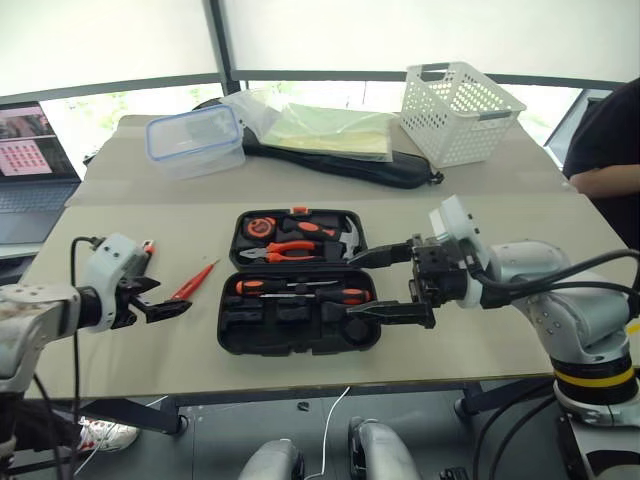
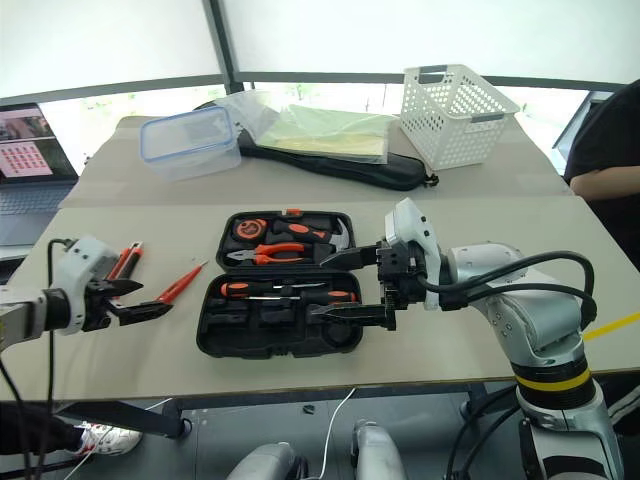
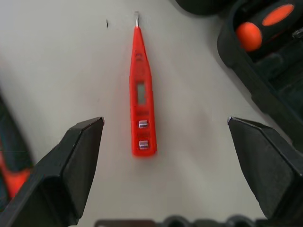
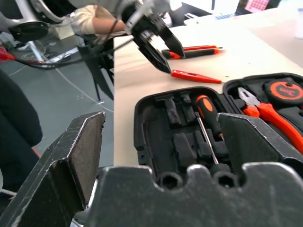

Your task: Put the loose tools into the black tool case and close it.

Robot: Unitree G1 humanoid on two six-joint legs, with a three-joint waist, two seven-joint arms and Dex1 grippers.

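I expect that when I lower the utility knife, it will come to rest lengthwise in a long empty hollow that runs along the case's near edge.
The black tool case lies open mid-table. Its near half holds two black-and-orange screwdrivers; the far half holds pliers, a tape measure and a hammer. The slim orange tester screwdriver lies on the table left of the case. My left gripper hovers open just above it, with the tester between its fingers and untouched. A black-and-orange utility knife lies further left, partly behind that hand. My right gripper stands open and empty over the case's right end.
At the back stand a clear blue-rimmed box, a long black bag under plastic sheets, and a white basket. A laptop sits far left. A person's arm shows at the right edge.
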